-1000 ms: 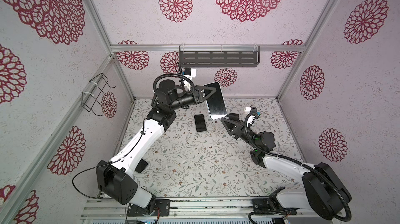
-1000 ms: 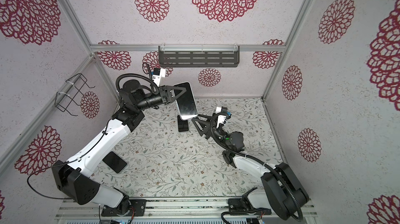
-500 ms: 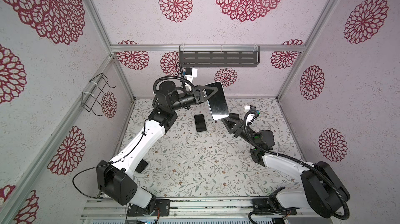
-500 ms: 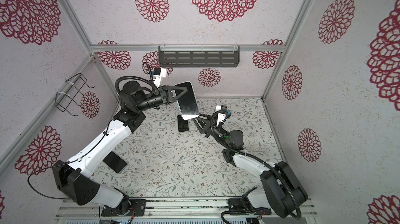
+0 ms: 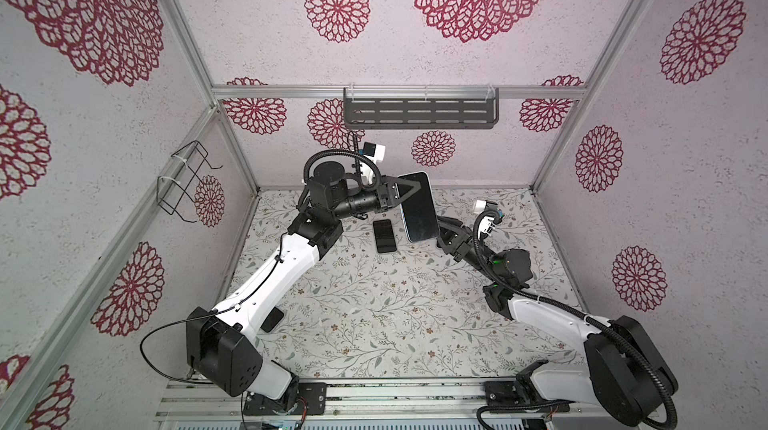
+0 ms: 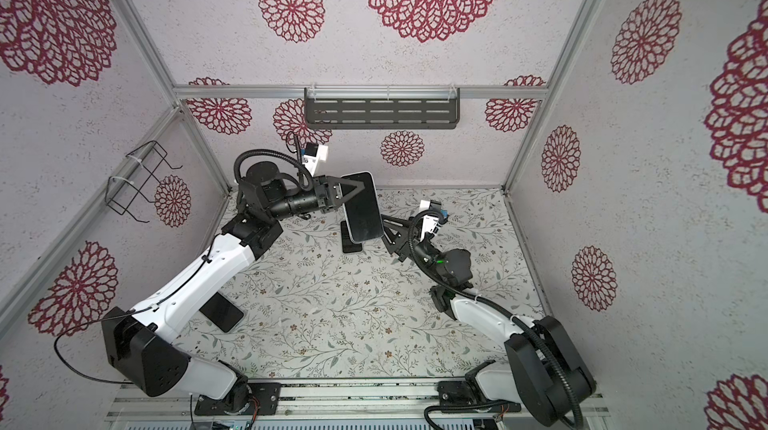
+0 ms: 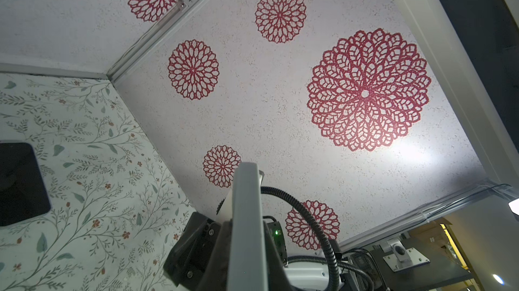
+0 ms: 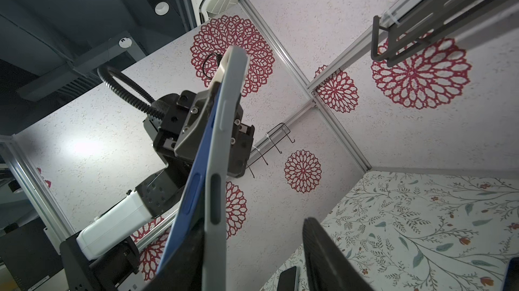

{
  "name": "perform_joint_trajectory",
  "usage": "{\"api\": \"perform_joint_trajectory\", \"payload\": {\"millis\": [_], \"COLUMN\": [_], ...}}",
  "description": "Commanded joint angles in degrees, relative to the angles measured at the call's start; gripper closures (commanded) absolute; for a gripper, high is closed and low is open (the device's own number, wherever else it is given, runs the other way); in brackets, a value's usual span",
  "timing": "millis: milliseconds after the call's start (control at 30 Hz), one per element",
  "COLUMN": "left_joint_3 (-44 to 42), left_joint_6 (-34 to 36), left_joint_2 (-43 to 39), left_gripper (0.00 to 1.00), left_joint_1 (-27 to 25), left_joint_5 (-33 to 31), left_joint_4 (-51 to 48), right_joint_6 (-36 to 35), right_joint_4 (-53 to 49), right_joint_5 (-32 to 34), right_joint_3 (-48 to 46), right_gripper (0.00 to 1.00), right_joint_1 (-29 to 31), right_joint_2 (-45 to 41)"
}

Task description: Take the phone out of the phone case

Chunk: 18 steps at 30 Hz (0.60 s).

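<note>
The robot's right gripper has its fingers around the lower edge of the cased phone (image 5: 421,214), so once they close, the left gripper should let go next and leave the phone to the right one.
A phone with a dark screen and blue edge sits in a grey phone case (image 5: 417,208) (image 6: 361,208), held tilted above the back of the table. My left gripper (image 5: 405,191) (image 6: 353,191) is shut on the case's upper part. The case's grey edge (image 7: 245,185) runs between its jaws in the left wrist view. My right gripper (image 5: 441,228) (image 6: 390,229) reaches up from the right to the phone's lower end. In the right wrist view the blue phone edge (image 8: 193,180) and grey case edge (image 8: 216,191) lie against one finger. The other finger (image 8: 323,256) stands apart, so the right gripper (image 8: 255,233) is open.
A small black phone (image 5: 383,236) (image 6: 351,243) lies on the floral table under the raised one. A dark flat slab (image 5: 272,320) (image 6: 221,311) lies near the left arm's base. A grey shelf (image 5: 419,114) hangs on the back wall and a wire rack (image 5: 187,183) on the left wall.
My right gripper has stayed at about the same height by the phone's lower end and its jaws have narrowed. My left gripper has shifted the cased phone slightly right.
</note>
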Motion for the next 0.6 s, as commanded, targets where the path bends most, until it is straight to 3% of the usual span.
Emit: {"api": "perform_joint_trajectory", "payload": {"millis": [0,233,400,467,567], "left_joint_3": [-0.46,-2.97,-8.81,-12.06,-17.83], "left_joint_6": [-0.64,0.29,1.63,2.71,1.92], "left_joint_2": [-1.36,-0.21,1.08,1.4,2.93], "left_gripper": [1.0,1.0,1.0,0.89,0.83], "left_joint_1": [-0.56,-0.56,-1.05,-1.79,-3.07], "left_joint_5": [0.93,-0.03,-2.18,-4.0,-6.39], "left_joint_4": [2.27,2.89,4.6,5.33,10.15], "right_joint_6": [2.07,6.89,7.39,7.01,5.38], "right_joint_4": [2.55,5.38,-0.54,-4.79,-14.01], "right_joint_5": [0.21,-0.96,-0.32,0.68,3.26], "right_joint_3": [-0.02,-4.11,-8.46,-10.64,-13.73], "right_gripper": [0.53,0.78,0.94,0.98,1.0], "right_joint_1": [-0.18,0.26,1.47,1.96,2.51], "right_joint_2": [-1.38,-2.89,-7.5,-10.04,-14.5]}}
